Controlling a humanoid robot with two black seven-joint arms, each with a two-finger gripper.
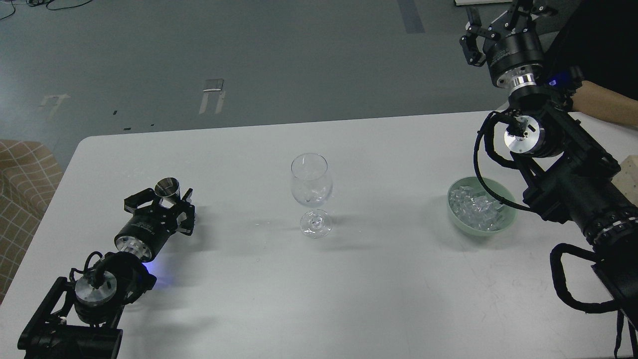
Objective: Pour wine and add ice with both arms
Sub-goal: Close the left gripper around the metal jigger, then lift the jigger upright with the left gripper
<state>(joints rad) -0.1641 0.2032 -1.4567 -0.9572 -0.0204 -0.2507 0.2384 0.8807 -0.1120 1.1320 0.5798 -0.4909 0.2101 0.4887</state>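
The measuring cup's round opening (167,186) is spreading out wide and facing up, so some of the cup's liquid will splash around the wine glass's foot when I pour.
A clear wine glass (311,185) stands upright mid-table; its bowl is empty. A small metal measuring cup (167,188) stands at the table's left. My left gripper (164,199) lies low on the table, closed on the cup, with a finger on each side of it. Ice (473,204), several clear cubes, fills a pale green bowl (504,225) at the right. My right gripper (493,17) is raised high at the top right, above and behind the bowl, open and empty.
A bare human forearm (605,102) reaches in at the right edge, behind my right arm. A beige object (629,172) sits at the table's right edge. A plaid chair (20,189) stands past the table's left edge.
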